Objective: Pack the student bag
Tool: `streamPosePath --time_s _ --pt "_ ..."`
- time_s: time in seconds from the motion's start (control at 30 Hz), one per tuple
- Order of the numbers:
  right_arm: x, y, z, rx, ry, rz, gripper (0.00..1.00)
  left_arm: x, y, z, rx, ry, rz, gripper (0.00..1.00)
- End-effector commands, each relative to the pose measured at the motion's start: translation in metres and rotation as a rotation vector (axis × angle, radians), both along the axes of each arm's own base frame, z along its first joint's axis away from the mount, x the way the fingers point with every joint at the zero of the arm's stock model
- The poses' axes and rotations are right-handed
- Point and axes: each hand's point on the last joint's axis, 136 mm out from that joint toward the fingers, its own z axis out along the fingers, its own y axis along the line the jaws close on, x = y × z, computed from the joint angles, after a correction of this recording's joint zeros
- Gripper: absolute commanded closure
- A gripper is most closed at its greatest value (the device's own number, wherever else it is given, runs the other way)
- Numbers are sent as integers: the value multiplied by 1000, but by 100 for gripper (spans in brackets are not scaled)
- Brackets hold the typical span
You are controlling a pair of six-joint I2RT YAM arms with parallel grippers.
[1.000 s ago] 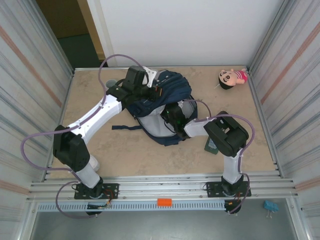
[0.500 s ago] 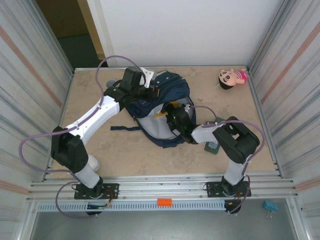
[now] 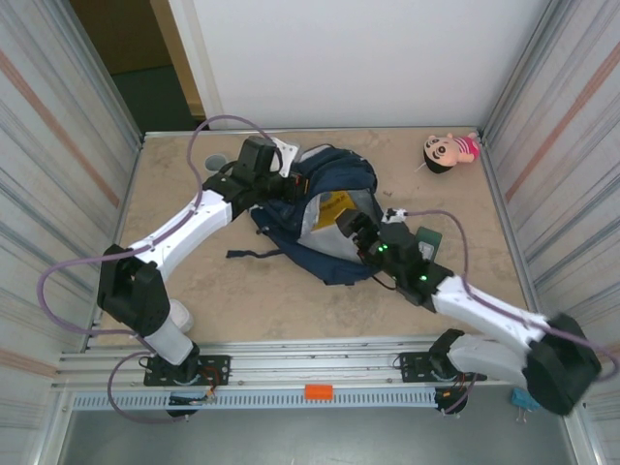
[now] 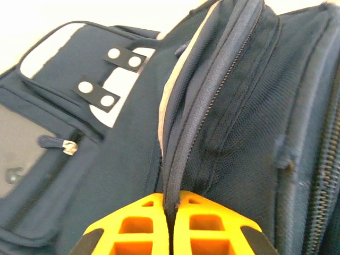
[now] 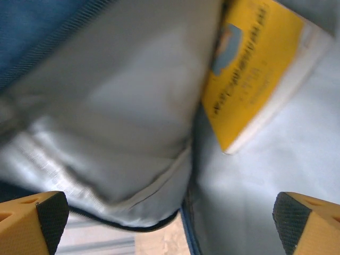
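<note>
I expect the bag's upper rim [image 3: 326, 188] to fold down over the yellow book when I pinch the zipper edges together, because the grey lining hangs in soft creases [image 5: 133, 186].
The student bag [image 3: 346, 168], navy blue with grey lining, lies open in the middle of the table. My left gripper [image 3: 293, 184] is shut on the bag's upper rim; in the left wrist view its orange fingertips [image 4: 171, 201] pinch the dark zipper edge of the bag [image 4: 234, 106]. A yellow book [image 3: 334, 207] lies inside against the lining. My right gripper [image 3: 355, 226] hangs open at the bag's mouth, its fingers [image 5: 50, 213] spread wide below the yellow book [image 5: 255, 69] and the grey lining [image 5: 122, 106], holding nothing.
A small doll [image 3: 449, 150] lies at the far right corner. A dark green flat item [image 3: 427, 240] lies on the table beside my right arm. A blue clip [image 3: 524, 399] sits past the front rail. Metal walls close in both sides.
My right gripper opened, left the yellow book in the bag and drew back toward the near right. The bag's mouth shifted slightly; my left gripper kept its grip on the rim.
</note>
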Motion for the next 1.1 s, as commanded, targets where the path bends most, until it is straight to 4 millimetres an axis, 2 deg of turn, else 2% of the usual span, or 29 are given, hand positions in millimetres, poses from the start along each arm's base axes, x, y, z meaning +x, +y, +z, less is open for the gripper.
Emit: streamPosePath --time_s 0.0,0.13,0.37,0.4,0.43,0.47,0.53,0.67,0.73,0.87,0.93,1.07 --pt "-26 -41 -12 -296 -4 18 1 -7 -3 -12 37 -33 -5 100" --pt "-40 -59 14 -391 -91 66 1 -30 -18 -67 107 50 -45 100" --pt "-49 -57 24 -470 -171 216 1 -69 -37 -131 154 155 -95 100" --pt "-50 -55 24 -494 -192 248 1 -75 -39 -139 156 183 -99 98" --pt "-51 -53 25 -517 -216 280 1 -81 -42 -142 133 206 -105 86" --pt "-52 -49 27 -545 -246 317 1 -85 -43 -142 101 215 -108 79" --pt "-55 -42 27 -618 -309 410 1 -86 -41 -127 32 190 -81 62" --pt "-60 -29 23 -830 -417 587 1 -78 -19 -82 -27 128 -13 43" --pt "-64 -15 16 -964 -491 699 0 -72 -2 -65 -39 107 36 36" --pt "-78 28 -15 -1220 -641 950 1 -67 36 -55 -111 142 126 32" --pt "-75 45 -37 -1321 -663 1036 1 -66 56 -54 -171 164 182 31" --pt "-61 71 -77 -1402 -627 1150 3 -71 91 -57 -197 165 270 31"
